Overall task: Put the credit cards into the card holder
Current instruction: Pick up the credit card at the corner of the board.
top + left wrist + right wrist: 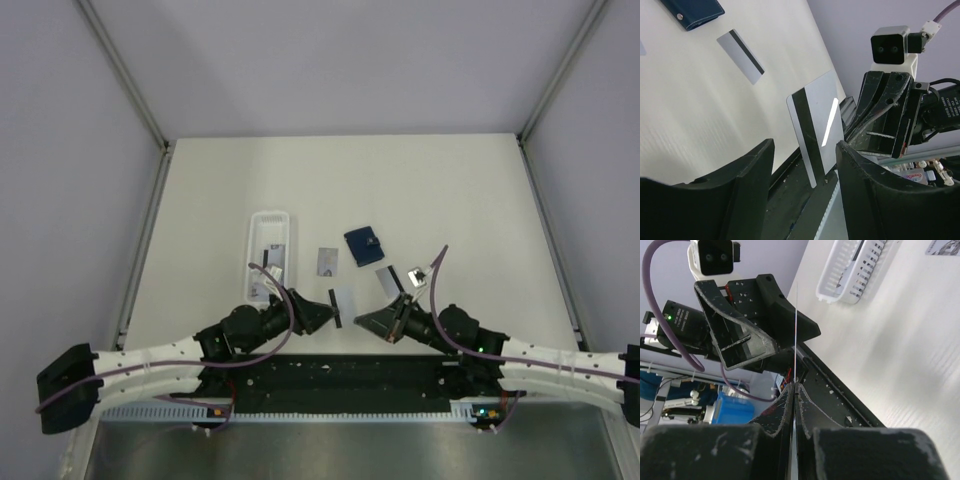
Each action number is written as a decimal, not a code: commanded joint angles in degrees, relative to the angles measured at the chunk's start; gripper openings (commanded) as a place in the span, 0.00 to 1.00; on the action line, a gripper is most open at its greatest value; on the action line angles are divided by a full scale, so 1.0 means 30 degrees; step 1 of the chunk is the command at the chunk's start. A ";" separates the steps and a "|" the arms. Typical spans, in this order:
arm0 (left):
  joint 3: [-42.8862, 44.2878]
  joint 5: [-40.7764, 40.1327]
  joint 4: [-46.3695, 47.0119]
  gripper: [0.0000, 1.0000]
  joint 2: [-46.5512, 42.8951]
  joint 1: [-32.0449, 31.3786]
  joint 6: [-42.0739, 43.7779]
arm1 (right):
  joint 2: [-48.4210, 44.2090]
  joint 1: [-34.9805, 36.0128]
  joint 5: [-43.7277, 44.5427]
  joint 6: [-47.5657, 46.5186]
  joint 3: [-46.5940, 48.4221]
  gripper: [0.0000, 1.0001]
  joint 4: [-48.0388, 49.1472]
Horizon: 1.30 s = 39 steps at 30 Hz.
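My right gripper should take a deeper hold, because it pinches only the edge of the grey credit card [841, 125]. My left gripper should hold its striped side [807, 132] meanwhile.
My right gripper [796, 385] is shut on the right edge of a grey credit card [817, 127] with a black stripe and holds it above the table's near edge. In the right wrist view this card [796, 330] is a thin edge-on line. My left gripper [805, 145] is open, one finger on each side of the card without touching it. From above, both grippers meet at the card [345, 298]. The navy card holder [363, 244] lies shut on the table beyond. Two more credit cards lie flat, one striped [388, 279] and one to the left [327, 261].
A long white tray [268, 255] with cards in it stands at the left, also in the right wrist view [855, 265]. The black base rail [340, 375] runs along the near edge under both arms.
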 commanded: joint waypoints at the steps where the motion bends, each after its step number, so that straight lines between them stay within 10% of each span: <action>1: 0.0341 0.0201 0.1474 0.53 0.0332 0.0031 0.0174 | 0.1064 -0.0333 -0.1045 0.0008 -0.0150 0.00 0.2404; 8: 0.0869 0.0582 0.1737 0.00 0.0890 0.0060 0.0293 | 0.2151 -0.0333 -0.1340 0.0125 -0.0004 0.00 0.3345; 18: 0.1220 0.2336 0.1239 0.00 0.0420 0.0060 0.0028 | 0.0394 -0.0362 -0.1370 -0.1632 0.1490 0.41 0.0855; 39: 0.1865 0.6558 0.4491 0.00 0.2003 0.0411 -0.0997 | -0.0632 -0.0421 -0.1956 -0.2130 0.1959 0.40 -0.0259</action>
